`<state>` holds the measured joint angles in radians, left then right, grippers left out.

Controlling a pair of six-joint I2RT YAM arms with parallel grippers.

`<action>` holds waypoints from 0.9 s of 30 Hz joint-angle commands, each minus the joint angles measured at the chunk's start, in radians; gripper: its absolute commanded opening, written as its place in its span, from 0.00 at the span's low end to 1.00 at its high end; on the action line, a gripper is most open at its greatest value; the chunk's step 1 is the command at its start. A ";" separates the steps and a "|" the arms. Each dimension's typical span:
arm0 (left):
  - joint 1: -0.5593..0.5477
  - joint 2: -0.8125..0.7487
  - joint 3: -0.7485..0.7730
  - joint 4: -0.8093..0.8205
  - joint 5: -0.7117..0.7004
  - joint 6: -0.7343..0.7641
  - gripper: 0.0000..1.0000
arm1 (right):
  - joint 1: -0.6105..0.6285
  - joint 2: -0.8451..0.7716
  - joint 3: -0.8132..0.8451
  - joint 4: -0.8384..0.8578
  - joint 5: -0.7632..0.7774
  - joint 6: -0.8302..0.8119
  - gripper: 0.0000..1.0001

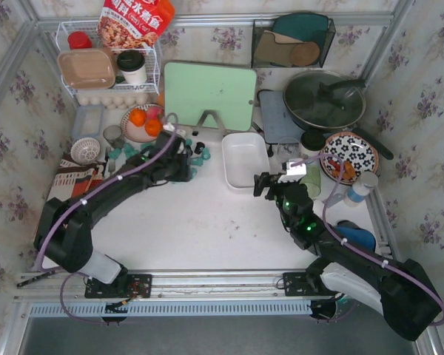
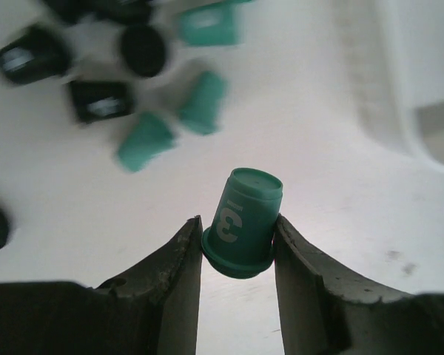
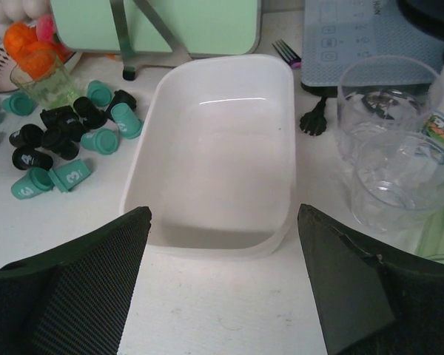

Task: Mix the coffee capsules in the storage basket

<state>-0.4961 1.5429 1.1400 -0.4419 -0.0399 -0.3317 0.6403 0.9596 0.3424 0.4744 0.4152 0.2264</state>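
The teal capsule is clear of the loose capsules and the storage basket is open, so the robot's left gripper keeps going toward the basket and lets go over its bottom.
My left gripper is shut on a teal coffee capsule marked with a white 3, holding it just above the white tabletop. Behind it lie several loose coffee capsules, black and teal. In the top view the left gripper sits at the pile of capsules, left of the storage basket. The storage basket is a white shallow bin with nothing in it. My right gripper stands open just in front of its near rim, holding nothing. More capsules lie left of the basket.
Two clear plastic cups stand right of the basket, with a fork behind it. A green cutting board on a stand, a plate of oranges, a lidded pan and a patterned plate line the back and right.
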 commanded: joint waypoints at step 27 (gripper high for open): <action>-0.366 0.453 0.394 0.294 -0.147 -0.009 0.48 | 0.001 -0.160 -0.043 0.034 0.052 0.033 0.90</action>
<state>-0.8597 2.0052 1.5360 -0.1513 -0.1715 -0.3531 0.6403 0.7834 0.2939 0.4770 0.4679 0.2554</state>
